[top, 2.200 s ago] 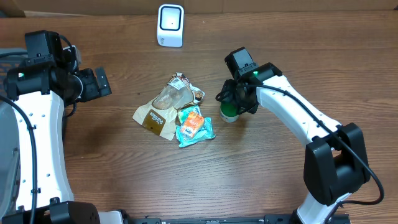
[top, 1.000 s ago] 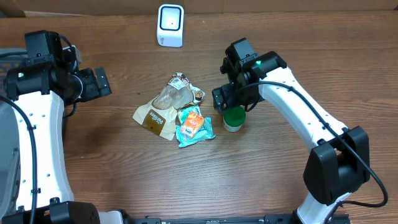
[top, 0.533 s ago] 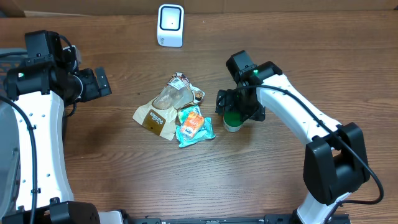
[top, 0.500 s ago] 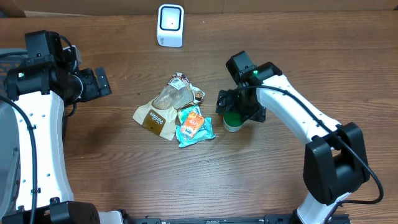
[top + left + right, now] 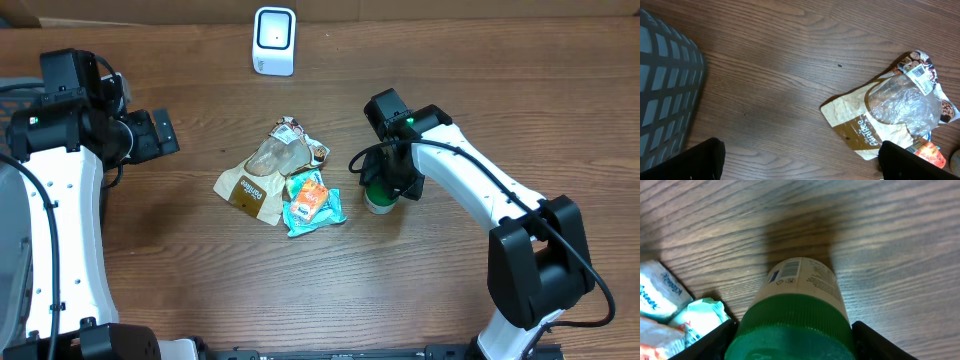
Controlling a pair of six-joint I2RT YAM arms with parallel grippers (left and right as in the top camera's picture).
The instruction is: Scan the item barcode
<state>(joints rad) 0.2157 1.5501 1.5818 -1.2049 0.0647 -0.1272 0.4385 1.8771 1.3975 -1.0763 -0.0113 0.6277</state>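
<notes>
The bottle's barcode (image 5: 790,269) is off-centre from my right gripper's fingers, so before scanning I should open that gripper, turn it and grasp the green cap (image 5: 795,314) at another angle.
A small white bottle with a green ribbed cap (image 5: 378,197) stands upright on the wooden table, right of a pile of snack packets. My right gripper (image 5: 386,180) is down over it. In the right wrist view the green cap (image 5: 792,325) fills the gap and both black fingers (image 5: 715,342) press against its sides. The bottle's label shows a barcode (image 5: 790,270) facing the wrist. The white scanner (image 5: 274,40) stands at the table's far edge. Far to the left, my left gripper (image 5: 160,132) hangs open (image 5: 800,162) over bare wood, holding nothing.
The pile holds a brown paper snack bag (image 5: 255,180) with a barcode sticker (image 5: 921,80), and orange and teal packets (image 5: 312,202) lying beside the bottle. A grey mesh basket (image 5: 665,95) sits at the far left edge.
A second ago my right gripper was still raised clear of the bottle. It has since shifted a little sideways and the bottle has moved with it. The left arm has not moved.
</notes>
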